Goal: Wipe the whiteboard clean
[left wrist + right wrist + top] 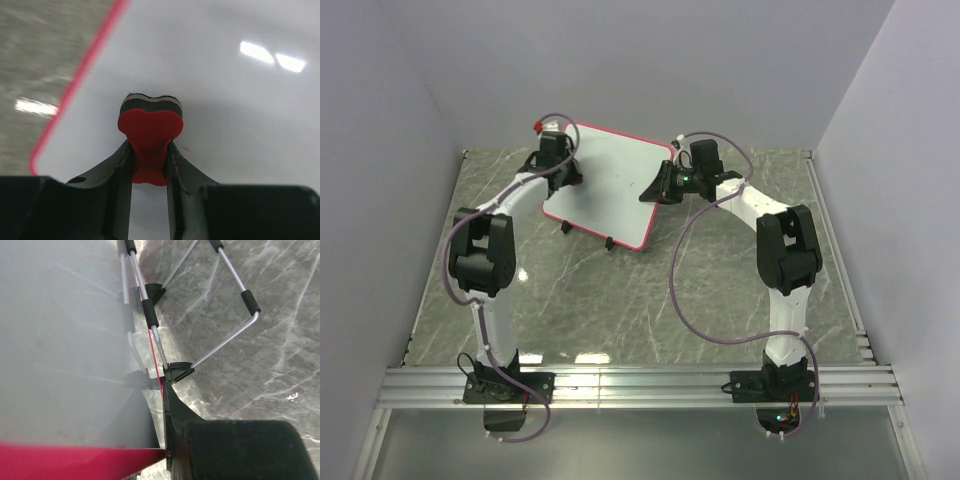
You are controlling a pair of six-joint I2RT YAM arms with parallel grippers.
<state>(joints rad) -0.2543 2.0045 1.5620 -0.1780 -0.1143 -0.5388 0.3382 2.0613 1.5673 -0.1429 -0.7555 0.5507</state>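
The eraser is near the red frame with a faint red mark beside it, so next my left gripper wipes back across the mark toward the board's middle (612, 190).
The whiteboard (615, 180), white with a thin red frame, stands tilted on the marble table on a wire stand. My left gripper (562, 163) is at its upper left edge, shut on a red bow-tie eraser (150, 125). The eraser's felt end rests against the board face (235, 130) near the red frame. A tiny faint red mark (187, 148) sits just right of the eraser. My right gripper (665, 187) clamps the board's right edge. In the right wrist view one black finger (175, 415) lies on the back of the board (60, 340), while the other is hidden behind the board.
The board's wire stand (227, 337) with black sleeves and feet (610, 243) spreads over the grey marble table (620, 300). Grey walls close in the back and both sides. Purple cables loop from both arms.
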